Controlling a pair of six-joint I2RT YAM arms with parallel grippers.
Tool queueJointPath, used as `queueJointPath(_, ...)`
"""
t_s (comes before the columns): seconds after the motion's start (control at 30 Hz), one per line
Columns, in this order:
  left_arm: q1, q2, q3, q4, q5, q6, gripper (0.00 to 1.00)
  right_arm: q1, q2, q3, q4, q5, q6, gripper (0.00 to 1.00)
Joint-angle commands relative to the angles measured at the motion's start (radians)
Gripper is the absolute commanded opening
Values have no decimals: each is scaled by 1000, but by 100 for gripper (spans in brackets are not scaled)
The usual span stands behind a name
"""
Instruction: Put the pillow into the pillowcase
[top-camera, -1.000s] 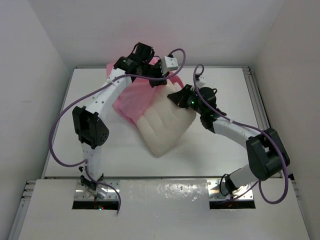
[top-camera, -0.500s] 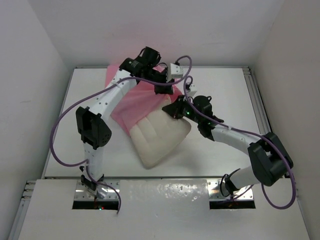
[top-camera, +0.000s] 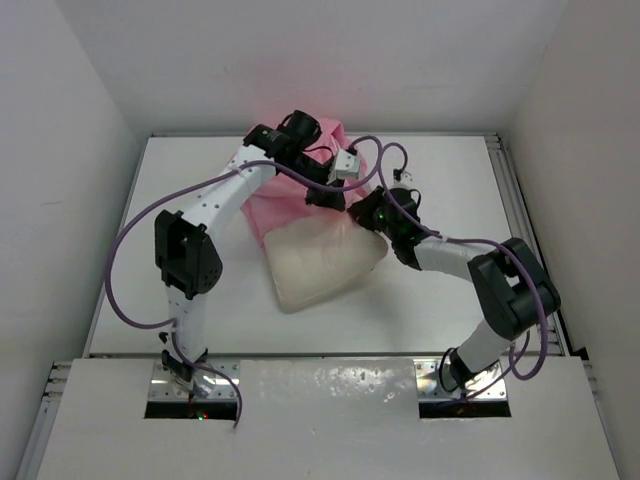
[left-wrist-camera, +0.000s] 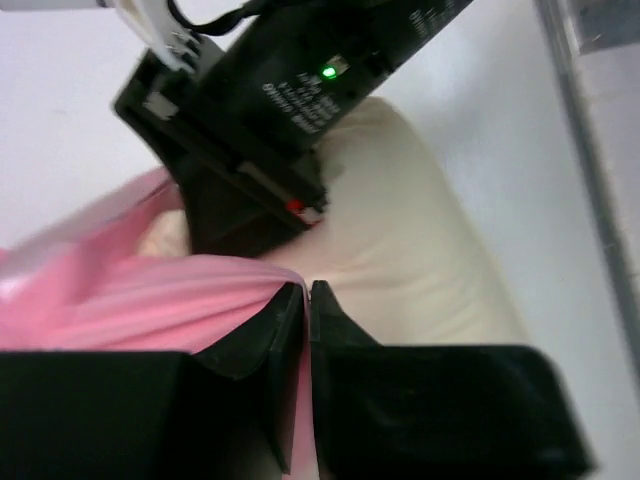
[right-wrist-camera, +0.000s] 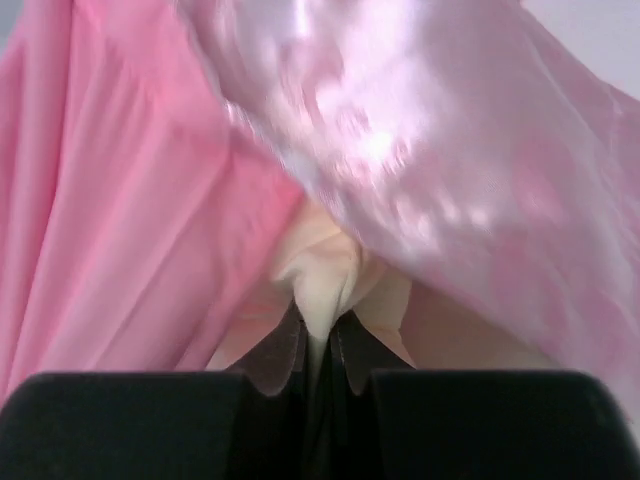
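Observation:
The pillowcase's satin edge hangs loosely over the pillow's pinched corner, so next my right gripper frees the pillow's corner and grasps that satin edge before lifting.
The cream pillow lies at the table's middle, quilted face up, its far end tucked under the pink pillowcase. My left gripper is shut on the pillowcase's edge and holds it up over the pillow. My right gripper is shut on a pinched corner of the pillow, inside the pillowcase's mouth, with pink satin draped over and around it. The right gripper's black body fills the top of the left wrist view.
The white table has raised rails along its left and right sides. White walls stand close on three sides. The two arms crowd together at the far middle, cables looping above them.
The pillow has moved farther away and up into the pillowcase. My right gripper has moved down with the corner. My left gripper has moved across and a little down with the pillowcase's edge.

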Motion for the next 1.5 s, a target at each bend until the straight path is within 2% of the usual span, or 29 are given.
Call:
queueJointPath(0.0,-14,-62,-32,-53,122,-106,8,-10,20,127,-13,155,16,7)
queueJointPath(0.03,-9,-64,-41,-36,90,-140,18,-16,28,134,-71,107,-4,21)
queueJointPath(0.07,1,-67,-46,-16,47,-198,28,-31,31,133,-93,-24,-53,51)
queueJointPath(0.1,9,-69,-47,-4,-14,-213,42,-35,26,141,-140,-86,-87,65)
queueJointPath(0.17,37,-79,-46,-16,-50,-220,56,-33,2,156,-234,-161,-224,79)
queueJointPath(0.2,51,-85,-44,-20,-70,-221,82,-28,-33,176,-345,-168,-277,87)
queueJointPath(0.23,83,-93,-49,-20,-75,-226,85,-27,-50,190,-405,-168,-333,99)
queueJointPath(0.27,98,-110,-52,-20,-84,-246,94,-27,-65,208,-476,-160,-431,99)
queueJointPath(0.3,118,-124,-59,-4,-99,-262,98,-28,-87,229,-621,-128,-479,99)
queueJointPath(0.37,178,-176,-104,27,-122,-330,100,-44,-110,277,-723,-75,-580,97)
queueJointPath(0.4,199,-197,-133,97,-156,-365,99,-57,-122,279,-755,-70,-599,89)
queueJointPath(0.43,247,-225,-167,136,-176,-449,94,-74,-148,265,-753,-79,-608,50)
queueJointPath(0.47,267,-269,-249,205,-199,-489,85,-112,-156,260,-745,-85,-586,19)
queueJointPath(0.5,294,-289,-292,234,-281,-523,42,-133,-156,253,-719,-100,-566,0)
queueJointPath(0.53,302,-309,-338,262,-347,-610,15,-171,-147,254,-705,-119,-546,0)
queueJointPath(0.57,307,-355,-447,320,-515,-659,0,-186,-130,265,-696,-131,-515,0)
queueJointPath(0.6,316,-374,-504,337,-583,-695,0,-197,-107,304,-694,-133,-503,4)
queueJointPath(0.63,322,-392,-556,349,-637,-754,0,-212,-51,331,-697,-133,-495,31)
queueJointPath(0.7,327,-424,-688,366,-738,-805,0,-219,9,419,-706,-133,-495,53)
queueJointPath(0.77,327,-421,-740,369,-791,-881,0,-219,101,478,-714,-119,-504,80)
queueJointPath(0.83,330,-412,-794,378,-831,-949,5,-223,158,571,-740,-108,-507,85)
queueJointPath(0.87,334,-400,-809,395,-878,-970,12,-225,208,597,-757,-93,-504,87)
queueJointPath(1.03,400,-340,-859,455,-926,-1089,14,-237,318,714,-785,-57,-472,86)
queueJointPath(1.1,402,-317,-868,477,-900,-1092,14,-237,362,736,-770,-67,-460,85)
queueJointPath(1.23,402,-242,-888,555,-741,-1126,35,-249,419,739,-731,-91,-409,85)
queueJointPath(1.33,403,-202,-909,607,-658,-1171,45,-252,438,717,-685,-100,-386,85)
queueJointPath(1.47,394,-174,-952,668,-662,-1188,49,-257,461,719,-668,-93,-379,85)
